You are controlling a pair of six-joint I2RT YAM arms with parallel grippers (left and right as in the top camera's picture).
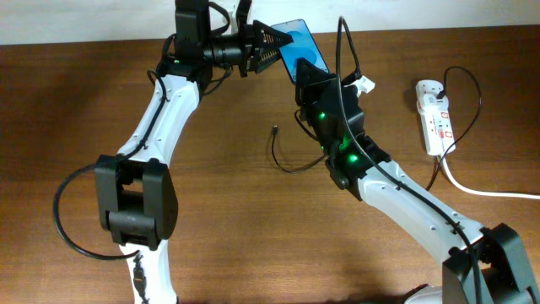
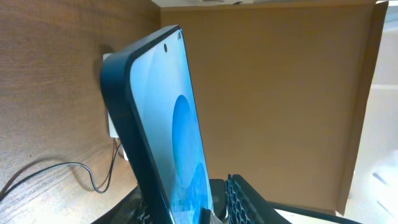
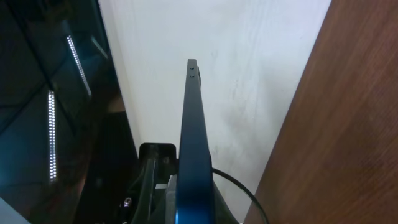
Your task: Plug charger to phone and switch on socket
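The phone's lower end (image 1: 321, 68) is in my right gripper, and the charger's plug has to go there. Next, my right gripper leaves the phone to my left gripper and takes the plug (image 1: 275, 130).
The phone (image 1: 297, 44), blue screen and dark edge, is held off the table at the far middle. My left gripper (image 1: 272, 44) is shut on its left end and my right gripper (image 1: 309, 78) is shut on its lower end. In the left wrist view the phone (image 2: 168, 130) stands at an angle, its blue screen showing, between the jaws (image 2: 208, 208). In the right wrist view only its thin edge (image 3: 193, 143) shows between the jaws (image 3: 189, 208). The charger's plug tip (image 1: 276, 129) lies free on the table, its thin black cable curling under the right arm. The socket (image 1: 434, 115) lies at the right.
A thick white cord (image 1: 489, 191) runs from the socket off the right edge. A thin black cable (image 1: 477, 93) loops around the socket. A white object (image 2: 109, 99) shows partly behind the phone, with a black cable (image 2: 62, 167) on the wood beside it.
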